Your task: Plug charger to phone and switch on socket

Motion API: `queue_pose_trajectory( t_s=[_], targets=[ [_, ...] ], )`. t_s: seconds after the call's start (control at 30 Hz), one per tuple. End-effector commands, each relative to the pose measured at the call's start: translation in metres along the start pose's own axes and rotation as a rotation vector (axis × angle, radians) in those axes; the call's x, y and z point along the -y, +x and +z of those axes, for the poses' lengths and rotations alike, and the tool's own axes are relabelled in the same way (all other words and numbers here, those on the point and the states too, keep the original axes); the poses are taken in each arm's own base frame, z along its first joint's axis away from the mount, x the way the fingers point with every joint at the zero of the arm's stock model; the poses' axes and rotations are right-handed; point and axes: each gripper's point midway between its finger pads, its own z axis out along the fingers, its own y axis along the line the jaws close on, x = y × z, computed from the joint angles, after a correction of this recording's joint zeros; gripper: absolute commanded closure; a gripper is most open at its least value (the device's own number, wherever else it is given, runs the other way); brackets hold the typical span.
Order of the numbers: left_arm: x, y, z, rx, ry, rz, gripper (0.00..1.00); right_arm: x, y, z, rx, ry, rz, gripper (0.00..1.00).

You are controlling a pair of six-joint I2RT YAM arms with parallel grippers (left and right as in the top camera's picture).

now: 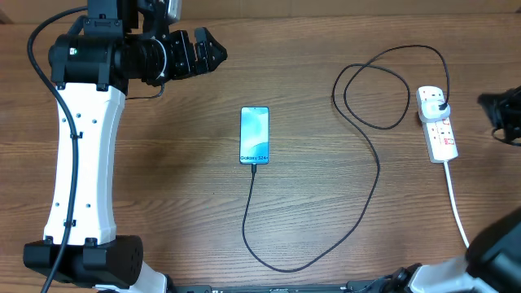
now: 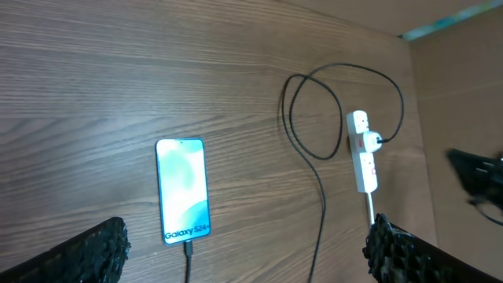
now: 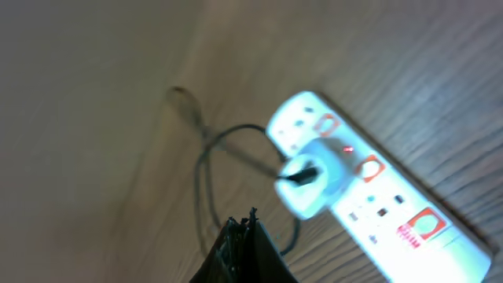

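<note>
My right gripper is moving up and away from the socket strip [image 1: 440,137]. It should carry on going up and open above the strip, since I see the red light glowing [image 3: 347,148] beside the plug and the phone's screen is bright.
The phone [image 1: 254,135] lies flat mid-table, screen lit light blue with "Galaxy S24" text; it also shows in the left wrist view [image 2: 183,189]. The thin black charger cable [image 1: 374,163] has its tip in the phone's lower end, loops across the table, and its plug [image 1: 440,103] sits in the white socket strip [image 1: 437,124]. In the right wrist view the plug [image 3: 310,179] sits in the strip [image 3: 385,208] beside a small red light. My left gripper [image 1: 199,50] is open and empty, raised at the far left. My right gripper [image 3: 244,244] is shut and empty, above and beside the strip.
The strip's white cord [image 1: 456,203] runs toward the front right edge. The left arm's white body [image 1: 81,163] stands along the left side. The right arm [image 1: 505,114] hangs at the far right edge. Wood-grain table [image 1: 163,203] surrounds the phone.
</note>
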Motion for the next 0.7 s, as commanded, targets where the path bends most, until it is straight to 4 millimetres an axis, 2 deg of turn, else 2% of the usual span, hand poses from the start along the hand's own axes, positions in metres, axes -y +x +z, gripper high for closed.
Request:
queue_pose_trajectory(
  t_s=[0.0, 0.17, 0.33, 0.47, 0.5, 0.57, 0.6, 0.67],
  targets=[
    [-0.009, -0.004, 0.000, 0.018, -0.052, 0.020, 0.00, -0.048, -0.006, -0.047, 0.086, -0.055, -0.144, 0.96],
    [-0.016, -0.006, 0.000, 0.029, -0.090, 0.020, 0.00, -0.091, 0.012, -0.086, 0.116, -0.086, -0.274, 0.96],
    [-0.017, -0.006, 0.000, 0.032, -0.099, 0.020, 0.00, -0.137, 0.044, -0.116, 0.115, -0.106, -0.420, 0.96],
    [-0.017, -0.006, 0.000, 0.032, -0.099, 0.020, 0.01, -0.163, 0.080, -0.129, 0.087, -0.077, -0.546, 0.96],
    [-0.017, -0.006, 0.000, 0.032, -0.099, 0.020, 0.00, -0.174, 0.101, -0.134, 0.065, -0.064, -0.613, 0.96],
    [-0.017, -0.006, 0.000, 0.032, -0.099, 0.020, 0.00, -0.181, 0.120, -0.139, 0.050, -0.045, -0.661, 0.96],
    [-0.017, -0.006, 0.000, 0.032, -0.099, 0.020, 0.00, -0.184, 0.137, -0.143, 0.040, -0.027, -0.703, 0.96],
    [-0.017, -0.006, 0.000, 0.032, -0.099, 0.020, 0.00, -0.187, 0.153, -0.149, 0.027, -0.017, -0.744, 0.96]
  ],
)
